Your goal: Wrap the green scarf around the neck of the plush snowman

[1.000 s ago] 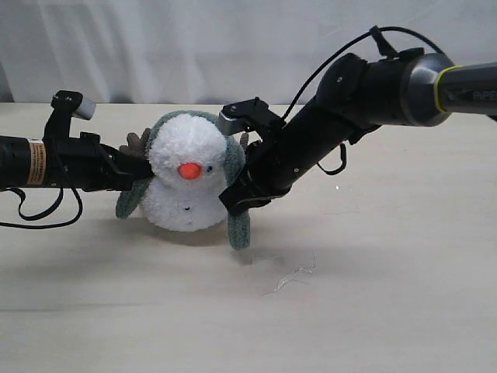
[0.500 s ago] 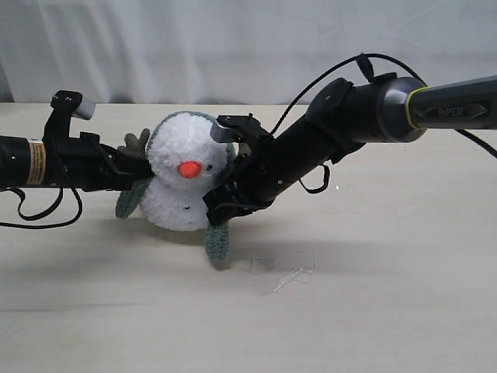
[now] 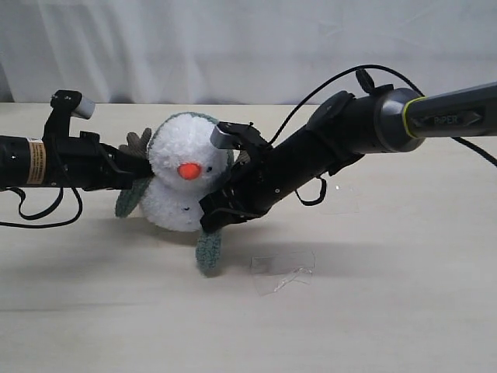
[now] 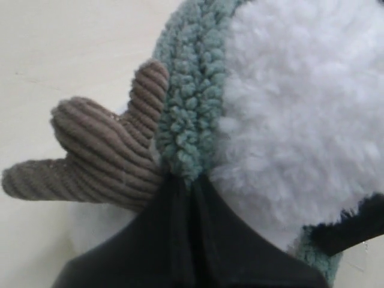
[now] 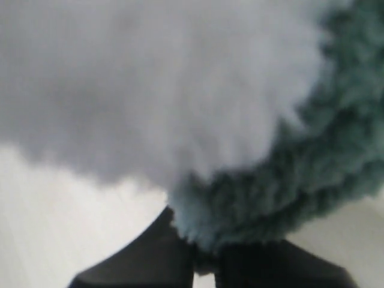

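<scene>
The green scarf rides high [image 3: 203, 116] behind the plush snowman's head, so the robot's left gripper should grab the scarf's hanging end [image 3: 127, 203] further down and pull it to the front.
The plush snowman [image 3: 185, 183] stands upright on the table, orange nose facing the camera. The green scarf [image 3: 207, 250] runs behind its head; one end hangs at the snowman's left side, the other droops below my right gripper. My left gripper [image 3: 146, 172] presses against the snowman's left side, shut on the green scarf [image 4: 193, 96] beside a brown branch arm [image 4: 96, 156]. My right gripper [image 3: 216, 211] sits at the front right of the snowman's body, shut on the green scarf [image 5: 282, 174], with white fur [image 5: 150, 84] close by. The neck is mostly in view between both grippers.
A clear crumpled bit of plastic film [image 3: 283, 272] lies on the pale table [image 3: 373, 311] in front of the right arm. A white curtain [image 3: 233, 47] closes off the back. Cables loop from both arms.
My right gripper has swung leftward across the snowman's front, dragging the hanging scarf end from the right side toward the middle. The left arm has stayed put.
</scene>
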You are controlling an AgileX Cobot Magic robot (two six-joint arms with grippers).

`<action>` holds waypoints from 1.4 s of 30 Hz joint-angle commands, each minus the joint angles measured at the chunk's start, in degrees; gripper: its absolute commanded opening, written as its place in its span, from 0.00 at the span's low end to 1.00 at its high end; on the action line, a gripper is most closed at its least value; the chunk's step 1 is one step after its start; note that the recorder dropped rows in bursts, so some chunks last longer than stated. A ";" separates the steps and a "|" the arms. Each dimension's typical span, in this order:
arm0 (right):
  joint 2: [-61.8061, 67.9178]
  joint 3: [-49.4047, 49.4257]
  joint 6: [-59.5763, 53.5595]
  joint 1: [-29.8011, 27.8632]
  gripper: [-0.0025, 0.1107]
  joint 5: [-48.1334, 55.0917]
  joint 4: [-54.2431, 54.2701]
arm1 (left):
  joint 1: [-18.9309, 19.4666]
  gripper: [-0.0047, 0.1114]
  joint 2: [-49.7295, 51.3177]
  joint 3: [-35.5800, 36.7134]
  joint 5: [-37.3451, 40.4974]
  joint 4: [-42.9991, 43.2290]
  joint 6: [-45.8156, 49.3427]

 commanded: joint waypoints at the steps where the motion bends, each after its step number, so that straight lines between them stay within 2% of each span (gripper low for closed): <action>1: -0.22 0.04 -2.85 0.06 0.19 0.25 3.97 | -0.12 0.04 -0.44 -0.18 -1.53 -0.32 0.19; 4: -0.22 0.04 -2.74 0.06 0.26 -0.05 4.18 | 0.00 0.04 -0.99 -0.18 -6.32 1.59 -0.37; 7: -0.22 0.04 -2.74 0.06 0.29 -0.05 4.18 | 0.00 0.04 -2.50 -0.18 -5.74 5.63 -3.90; 11: -0.22 0.04 -2.62 0.06 0.29 -0.40 4.67 | 0.00 0.04 -3.26 -0.18 0.31 8.96 -7.84; 17: -0.22 0.04 -2.83 0.06 0.29 -2.00 7.63 | 0.00 0.04 -3.35 -0.07 -5.71 12.12 -10.54; 22: -0.22 0.04 -2.83 0.06 0.29 -2.45 7.77 | 0.00 0.04 -3.35 -0.07 -5.79 14.43 -16.39; 26: -0.22 0.04 -3.11 0.06 0.29 -2.62 8.56 | 0.00 0.17 -3.35 -0.07 -6.33 16.37 -17.69; 28: -0.22 0.04 -3.91 0.06 0.29 -2.72 9.99 | 0.00 0.29 -3.35 -0.07 -8.72 16.48 -17.98; 31: -0.22 0.04 -3.91 0.06 0.29 -2.72 10.24 | -0.11 0.39 -3.35 -0.07 -9.45 16.48 -17.98; 33: -0.22 0.04 -3.91 0.06 0.29 -2.72 10.24 | -0.11 0.44 -3.35 -0.07 -9.45 17.09 -17.87; 37: -0.22 0.04 -3.91 0.06 0.29 -2.49 10.14 | -0.11 0.45 -2.27 -0.07 -8.28 18.97 -17.76; 39: -0.22 0.04 -4.26 0.06 0.37 -1.50 10.14 | -0.75 0.45 0.34 -0.07 -8.43 18.76 -16.99; 42: -0.22 0.04 -5.20 0.06 0.53 0.55 10.14 | -2.75 0.45 3.58 -0.07 -8.04 16.25 -10.39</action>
